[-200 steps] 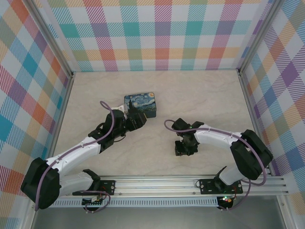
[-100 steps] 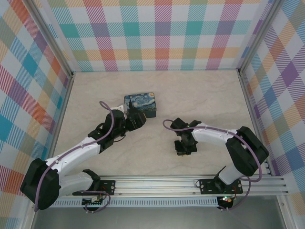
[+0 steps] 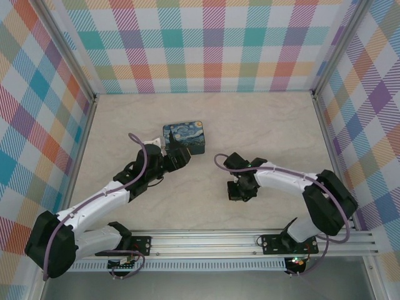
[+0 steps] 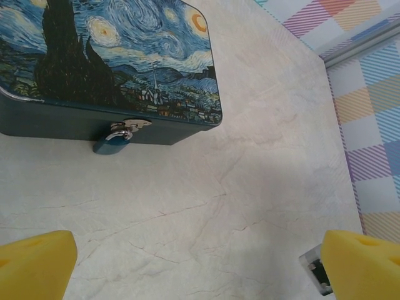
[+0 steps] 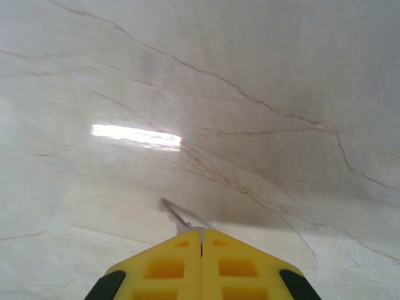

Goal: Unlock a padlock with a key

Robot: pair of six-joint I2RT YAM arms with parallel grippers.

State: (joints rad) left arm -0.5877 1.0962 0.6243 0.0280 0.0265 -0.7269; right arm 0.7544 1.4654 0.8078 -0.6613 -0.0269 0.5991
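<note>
Next, I turn my left gripper away from the padlock and take the key's loose end (image 5: 164, 202) with it first, because the key sticks out slanted (image 5: 178, 214) from the ends of my right gripper's fingers.
The padlock (image 4: 112, 144), with a small blue body and a silver shackle, hangs on the hasp at the front wall of the Starry Night tin (image 4: 125, 56). My left gripper (image 4: 200, 272) is open wide just short of it, one yellow fingertip (image 4: 31, 262) at each lower corner of the left wrist view. In the top view the left gripper (image 3: 177, 156) stands at the tin's (image 3: 185, 137) near edge. My right gripper (image 5: 201, 232) is shut on the key (image 5: 175, 215), a thin dark sliver sticking out over the table. It hovers mid-table (image 3: 240, 189), right of the tin.
The marble-patterned table (image 3: 262, 131) is walled by checked panels on three sides. An aluminium rail (image 3: 250, 240) with both arm bases runs along the near edge. A bright light reflection (image 5: 134, 134) lies on the table ahead of the right gripper.
The right gripper has crept slightly left and up with the key. The left arm has edged a little toward the tin's left side.
</note>
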